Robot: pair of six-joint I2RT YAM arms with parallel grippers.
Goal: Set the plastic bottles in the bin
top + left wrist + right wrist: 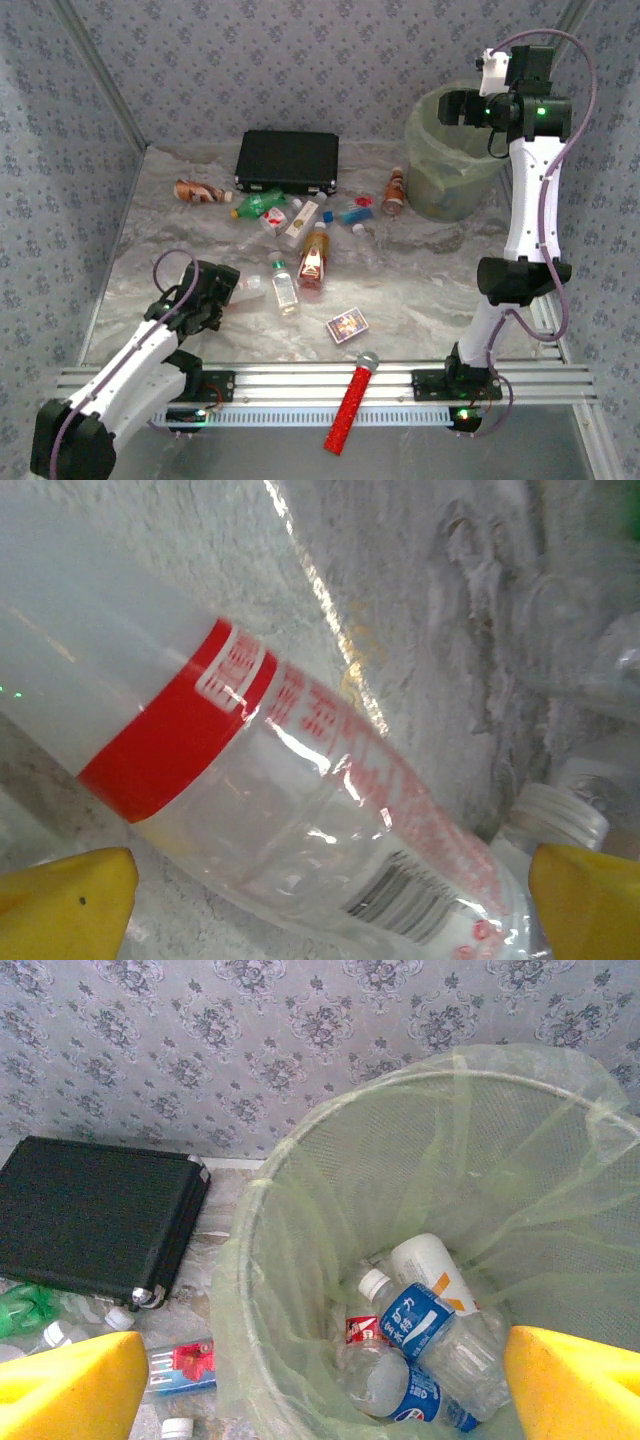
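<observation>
The red-labelled bottle lies slantwise between the fingers of the robot's left gripper, a long way from the bin, so next the left gripper turns to line up with it, then hands it to the right gripper.
Several plastic bottles lie across the table's middle: an orange-brown one, a green one, an orange one and a clear one. My left gripper is low on the table and open. A clear bottle with a red label lies slantwise between its yellow fingertips. My right gripper hovers above the pale green bin, open with nothing between its fingers. Inside the bin lie a blue-labelled bottle and a white one.
A flat black case stands at the back, left of the bin. A small patterned card box and a red microphone lie near the front edge. A brown bottle rests close to the bin's base.
</observation>
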